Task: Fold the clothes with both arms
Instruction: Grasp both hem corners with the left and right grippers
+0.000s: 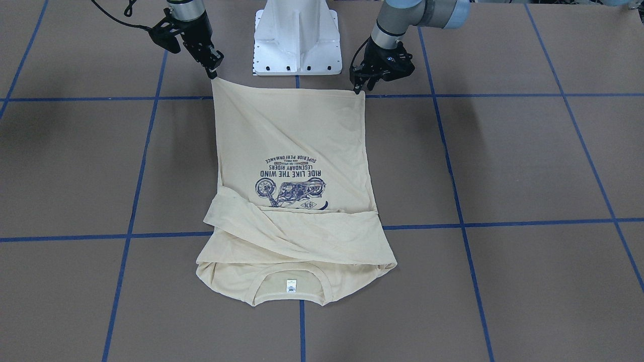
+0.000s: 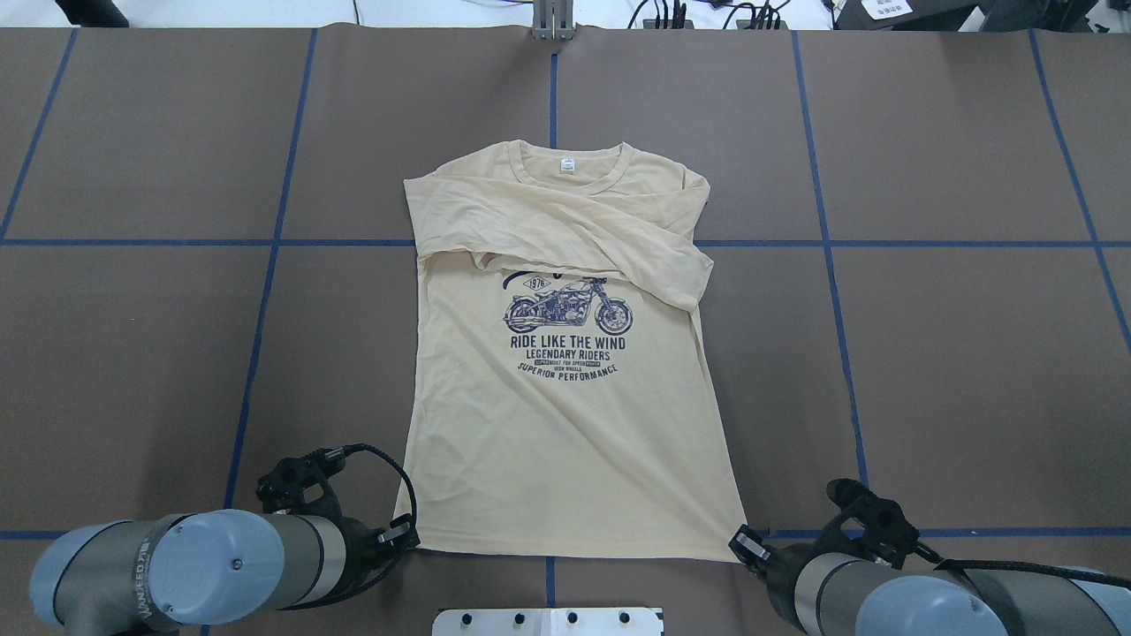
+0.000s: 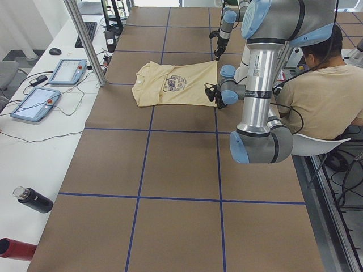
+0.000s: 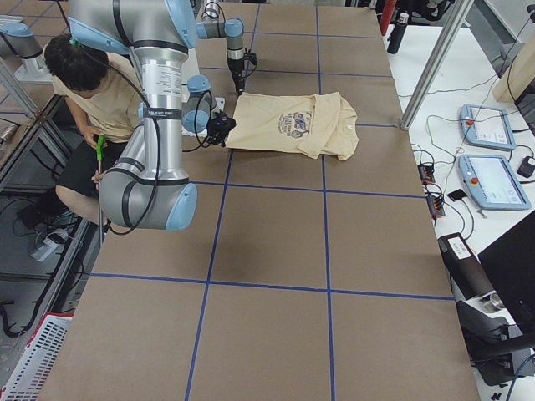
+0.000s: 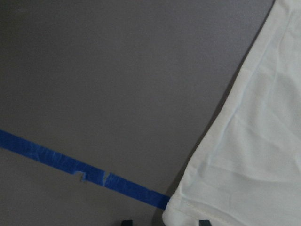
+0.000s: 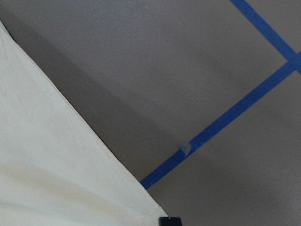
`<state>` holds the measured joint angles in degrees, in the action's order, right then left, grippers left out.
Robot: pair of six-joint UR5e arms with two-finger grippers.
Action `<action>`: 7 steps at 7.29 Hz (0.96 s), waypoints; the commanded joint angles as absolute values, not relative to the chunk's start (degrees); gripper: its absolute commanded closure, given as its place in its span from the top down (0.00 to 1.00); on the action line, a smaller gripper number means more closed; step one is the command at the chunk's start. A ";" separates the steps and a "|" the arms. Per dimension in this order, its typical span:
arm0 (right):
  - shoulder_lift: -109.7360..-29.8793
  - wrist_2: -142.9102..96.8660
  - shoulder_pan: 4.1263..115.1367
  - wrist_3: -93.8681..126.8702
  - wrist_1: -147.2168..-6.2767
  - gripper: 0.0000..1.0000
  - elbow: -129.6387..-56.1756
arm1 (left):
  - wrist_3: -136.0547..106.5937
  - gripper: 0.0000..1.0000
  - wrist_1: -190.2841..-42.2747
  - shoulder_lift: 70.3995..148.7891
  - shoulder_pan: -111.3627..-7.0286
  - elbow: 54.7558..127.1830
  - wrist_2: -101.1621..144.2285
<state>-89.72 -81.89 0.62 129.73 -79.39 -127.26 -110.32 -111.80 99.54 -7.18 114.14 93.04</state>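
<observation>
I expect the whole cream-yellow shirt (image 1: 293,181) to slide a little toward me when I lift its hem, because the neckline (image 1: 290,295) lies loose at the shirt's far end.
The cream-yellow shirt (image 1: 292,151) (image 2: 565,424) lies flat, print side up, with its sleeves folded across the chest and the neckline away from the robot. My left gripper (image 1: 358,90) is at the shirt's hem corner. In the left wrist view its two fingertips (image 5: 203,221) stand apart on either side of that corner (image 5: 188,207). My right gripper (image 1: 215,75) is at the other hem corner, which sits slightly raised. In the right wrist view a single dark tip (image 6: 169,220) meets the shirt's corner (image 6: 56,165), with a wide shadow beside the edge.
The white pedestal base (image 1: 297,40) stands just behind the hem. Blue tape lines (image 1: 503,222) grid the brown table. A seated person (image 3: 317,96) is beside the robot. Control tablets (image 3: 68,71) and bottles (image 3: 31,199) lie on the side bench.
</observation>
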 commanded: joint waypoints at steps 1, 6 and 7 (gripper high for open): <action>-89.74 -81.91 0.62 129.73 -79.45 0.00 -127.27 | -110.22 0.00 -111.80 99.67 -7.38 114.08 93.08; -89.83 -81.83 0.62 129.73 -79.45 0.00 -127.27 | -110.04 0.00 -111.80 99.41 -9.05 117.67 93.08; -89.74 -81.83 0.62 129.73 -79.37 0.00 -127.35 | -110.21 0.00 -111.80 98.88 -9.05 118.64 93.08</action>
